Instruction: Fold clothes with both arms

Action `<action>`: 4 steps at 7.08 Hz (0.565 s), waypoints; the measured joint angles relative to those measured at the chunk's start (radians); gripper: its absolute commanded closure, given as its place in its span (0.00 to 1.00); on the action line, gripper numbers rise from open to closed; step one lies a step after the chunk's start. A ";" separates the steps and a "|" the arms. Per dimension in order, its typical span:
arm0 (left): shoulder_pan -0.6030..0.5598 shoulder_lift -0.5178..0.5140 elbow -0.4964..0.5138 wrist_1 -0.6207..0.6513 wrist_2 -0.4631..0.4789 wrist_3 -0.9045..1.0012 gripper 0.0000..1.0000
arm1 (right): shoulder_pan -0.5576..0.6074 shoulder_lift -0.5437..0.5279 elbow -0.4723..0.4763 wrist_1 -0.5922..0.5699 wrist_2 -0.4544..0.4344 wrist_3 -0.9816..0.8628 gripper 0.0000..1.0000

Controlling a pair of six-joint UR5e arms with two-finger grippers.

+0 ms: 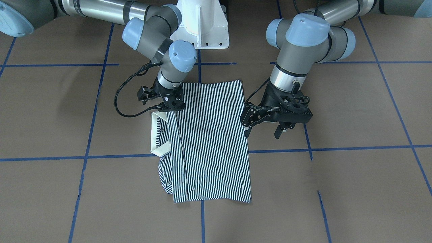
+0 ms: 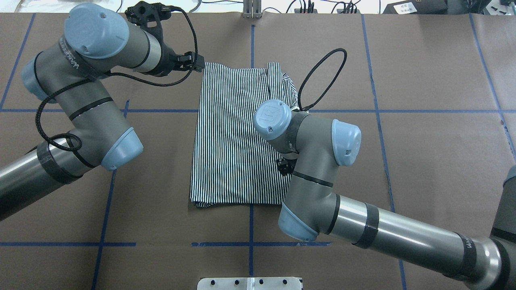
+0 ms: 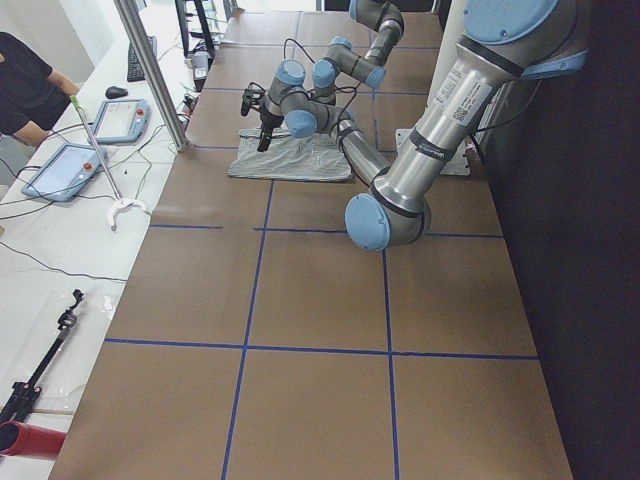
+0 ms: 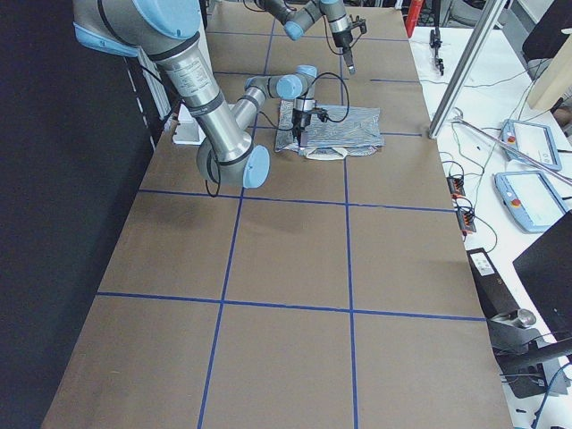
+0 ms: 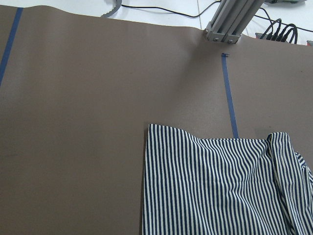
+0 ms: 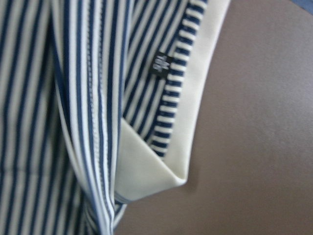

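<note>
I can see a striped flap (image 1: 173, 129) doubled back over the shirt beside its collar, so my right gripper should shift to the flap's middle (image 1: 176, 150) and pull it out past the collar.
The striped polo shirt (image 1: 212, 141) lies folded into a long rectangle on the brown table, with its cream collar (image 1: 158, 136) sticking out on one side. It also shows in the overhead view (image 2: 234, 141). My left gripper (image 1: 264, 131) is open and empty, raised just beside the shirt's long edge. Its wrist view shows a shirt corner (image 5: 149, 129) and bare table. My right gripper (image 1: 172, 107) points down onto the shirt next to the collar, and the wrist hides its fingers. Its wrist view shows the collar (image 6: 171, 122) very close.
The white pedestal base (image 1: 202, 27) stands behind the shirt. Blue tape lines (image 1: 202, 216) cross the brown table cover. An aluminium post (image 5: 227, 22) stands at the far table edge. Tablets (image 3: 65, 170) and an operator are beyond it.
</note>
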 measured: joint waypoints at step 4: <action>0.000 0.004 -0.001 0.000 -0.013 0.001 0.00 | 0.080 -0.042 0.122 -0.009 0.002 -0.041 0.00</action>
